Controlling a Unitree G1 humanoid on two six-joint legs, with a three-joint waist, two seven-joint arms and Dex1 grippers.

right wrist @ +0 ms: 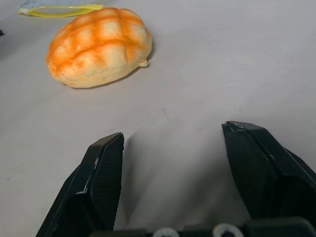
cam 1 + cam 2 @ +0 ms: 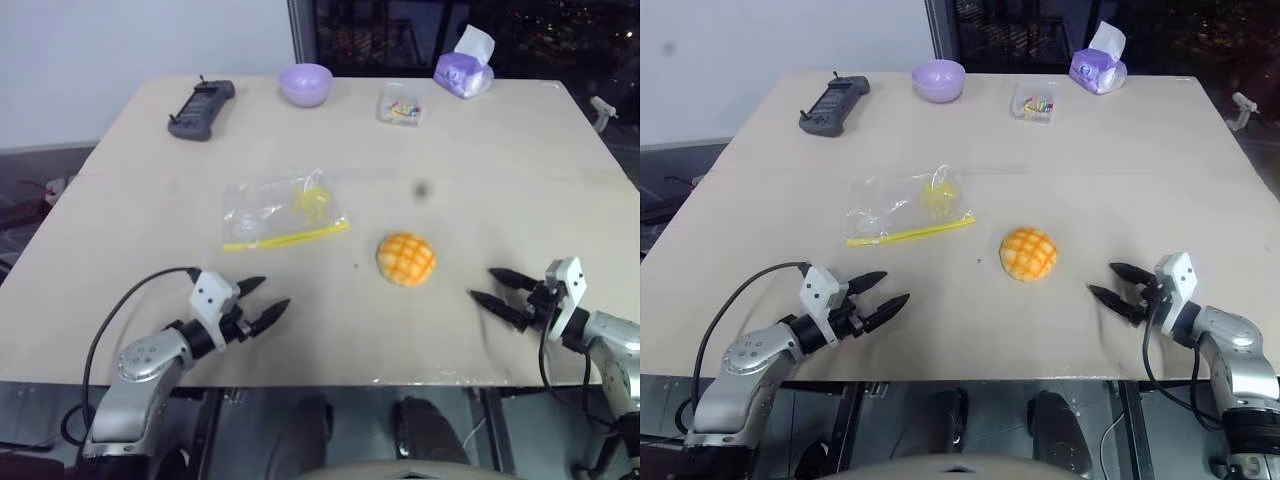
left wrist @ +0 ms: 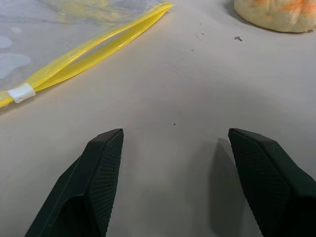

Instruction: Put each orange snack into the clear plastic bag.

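Note:
I expect the clear plastic bag (image 2: 284,210) to open into a loop when I lift it, because the bag's yellow seal shows a gap (image 3: 98,49) beyond its white slider.
The orange snack (image 2: 406,258), a round bun with a criss-cross grid, lies on the table (image 2: 140,170) right of centre. To its left the clear plastic bag (image 2: 283,208) lies flat, its yellow seal strip on the near edge. My left gripper (image 2: 266,301) is open near the front edge, just short of the bag. On the other side my right gripper (image 2: 486,285) is open too, pointing at the snack from the right with a gap between. The right wrist view has the snack (image 1: 98,47) ahead of the fingers (image 1: 101,182). Bag strip (image 3: 84,54) appears in the left wrist view.
Along the far edge stand a black remote controller (image 2: 201,109), a purple bowl (image 2: 305,84), a small clear box of colourful bits (image 2: 401,104) and a purple tissue pack (image 2: 464,68). A small dark spot (image 2: 421,189) marks the left eye's lens.

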